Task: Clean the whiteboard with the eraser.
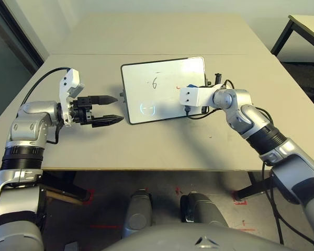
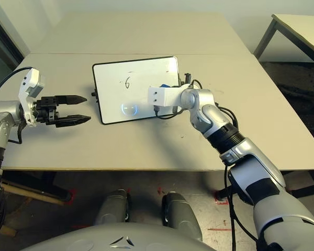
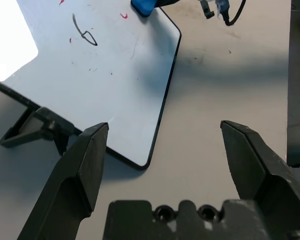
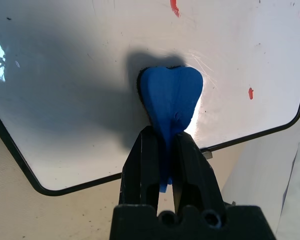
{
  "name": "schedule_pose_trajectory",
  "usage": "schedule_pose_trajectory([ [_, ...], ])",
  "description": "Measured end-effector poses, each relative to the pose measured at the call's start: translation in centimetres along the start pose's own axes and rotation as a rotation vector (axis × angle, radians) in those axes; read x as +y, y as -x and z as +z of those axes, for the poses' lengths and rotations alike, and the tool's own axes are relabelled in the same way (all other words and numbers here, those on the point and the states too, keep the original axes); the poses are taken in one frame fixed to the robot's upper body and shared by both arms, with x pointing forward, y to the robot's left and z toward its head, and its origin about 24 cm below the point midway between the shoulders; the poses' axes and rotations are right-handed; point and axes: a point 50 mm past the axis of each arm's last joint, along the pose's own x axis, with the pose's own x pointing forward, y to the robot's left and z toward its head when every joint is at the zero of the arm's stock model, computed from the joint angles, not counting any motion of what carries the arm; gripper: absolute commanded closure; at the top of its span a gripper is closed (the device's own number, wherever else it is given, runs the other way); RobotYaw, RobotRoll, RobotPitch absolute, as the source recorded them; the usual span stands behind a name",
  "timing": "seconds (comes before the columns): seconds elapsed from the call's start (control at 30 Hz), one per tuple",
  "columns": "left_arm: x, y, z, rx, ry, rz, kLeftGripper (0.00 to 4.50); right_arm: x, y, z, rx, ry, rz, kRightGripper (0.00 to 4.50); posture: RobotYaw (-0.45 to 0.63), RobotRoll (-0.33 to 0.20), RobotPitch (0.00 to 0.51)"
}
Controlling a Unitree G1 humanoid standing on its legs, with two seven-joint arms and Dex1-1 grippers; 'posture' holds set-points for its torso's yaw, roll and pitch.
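The eraser (image 4: 171, 92) is close to the whiteboard's edge and away from the black scribble (image 1: 155, 83), so my right gripper should sweep the eraser back in toward the scribble.
The whiteboard (image 1: 146, 97) lies in the middle of the table, with a black scribble (image 1: 155, 82) and small red marks (image 4: 250, 93) on it. My right gripper (image 4: 162, 137) is shut on the blue eraser (image 4: 171, 97), whose wide end presses flat on the board near its right edge. From the head view the eraser (image 2: 165, 84) peeks out beside the white wrist block. My left gripper (image 1: 112, 109) hovers open just off the board's left edge, fingers pointing at it, with nothing between them.
A black foot (image 3: 35, 125) sticks out at the board's left side, close to my left fingertips. Cables (image 1: 199, 114) loop from my right wrist over the board's lower right corner. A second table (image 1: 306, 23) stands at the far right.
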Motion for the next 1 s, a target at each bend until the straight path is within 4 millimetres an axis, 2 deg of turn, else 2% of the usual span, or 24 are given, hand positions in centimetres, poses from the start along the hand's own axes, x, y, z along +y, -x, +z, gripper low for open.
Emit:
schedule_pose_trajectory([
  [0.63, 0.1, 0.0, 0.0, -0.001, -0.002, 0.015, 0.00, -0.2, -0.7, 5.4, -0.139, 0.051, 0.002, 4.36, 0.33, 0.000, 0.043],
  [0.83, 0.1, 0.0, 0.1, -0.002, -0.002, 0.016, 0.00, -0.3, -0.7, 5.9, -0.149, 0.061, 0.000, 4.36, 0.33, 0.000, 0.042],
  [1.0, 0.1, 0.0, 0.1, -0.002, -0.002, 0.020, 0.00, -0.5, -0.6, 5.2, -0.133, 0.078, 0.001, 4.36, 0.33, 0.000, 0.042],
])
